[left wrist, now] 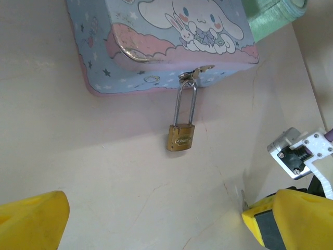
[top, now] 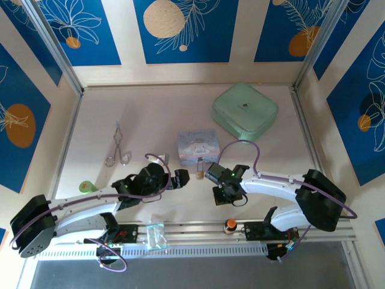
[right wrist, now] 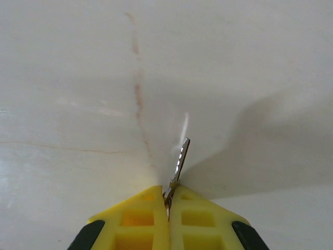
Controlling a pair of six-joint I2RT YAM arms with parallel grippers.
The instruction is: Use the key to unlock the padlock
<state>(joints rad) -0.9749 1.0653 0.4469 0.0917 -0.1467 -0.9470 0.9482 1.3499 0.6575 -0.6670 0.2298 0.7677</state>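
The key's blade [right wrist: 179,165] slants out from my right gripper's fingers. Next, I bring my left gripper over to grip the key [right wrist: 184,148] and straighten it before unlocking the padlock.
The padlock [left wrist: 180,138] is small, with a brass body and a thin silver shackle. It lies on the table with its shackle hooked through the latch of a blue cartoon tin [left wrist: 156,47]. In the top view the padlock [top: 199,173] rests just in front of the tin [top: 197,146]. My left gripper [left wrist: 155,208] is open a short way in front of the padlock, with nothing between its yellow fingers [left wrist: 31,219]. From above, the left gripper [top: 180,179] sits left of the padlock. My right gripper [right wrist: 169,190] is shut on the key [right wrist: 181,156], whose thin blade sticks out above the table.
A mint green case [top: 245,111] stands at the back right. Silver forceps [top: 117,147] lie at the left, with a small green object [top: 87,186] nearer the front. An orange-topped item [top: 230,225] and a clear piece [top: 155,235] sit on the front rail. Walls close in three sides.
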